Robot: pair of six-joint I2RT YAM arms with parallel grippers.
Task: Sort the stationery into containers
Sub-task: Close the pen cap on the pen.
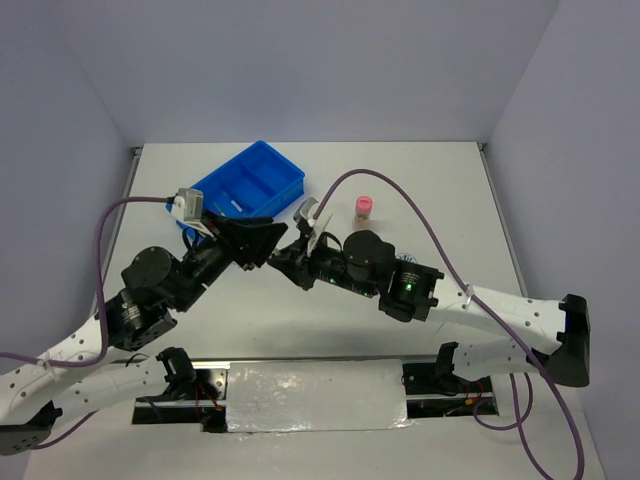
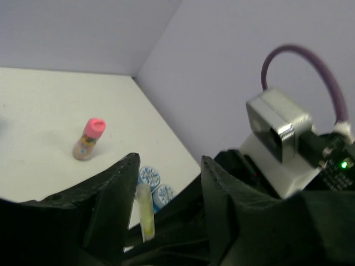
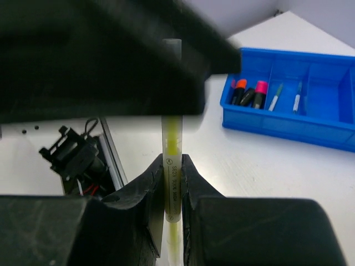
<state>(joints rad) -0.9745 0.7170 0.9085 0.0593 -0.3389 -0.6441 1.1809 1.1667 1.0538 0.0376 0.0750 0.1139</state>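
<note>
I should first grab the pen's loose end (image 2: 143,194) with my left gripper, because the blue tray (image 1: 252,185) is behind my left gripper while my right gripper is holding the yellow pen.
My right gripper (image 3: 173,160) is shut on a thin yellow pen (image 3: 172,138) and holds it above the table at mid-table (image 1: 290,255). My left gripper (image 2: 170,160) is open. Its jaws stand around the pen's free end (image 2: 146,210), which lies close to the left finger. The left gripper meets the right one in the top view (image 1: 262,243). The blue tray (image 3: 327,133) holds highlighters with orange and pink caps (image 3: 247,94) and two thin pens (image 3: 275,97). A pink-capped bottle (image 2: 89,138) stands upright on the table. Two round blue-white things sit to the right of the grippers, by the right arm.
The blue tray (image 1: 248,188) sits at the back left of the white table, just behind the left arm. The bottle (image 1: 364,208) stands behind the right arm's wrist. A purple cable (image 1: 420,215) loops over the right side. Grey walls close in the table.
</note>
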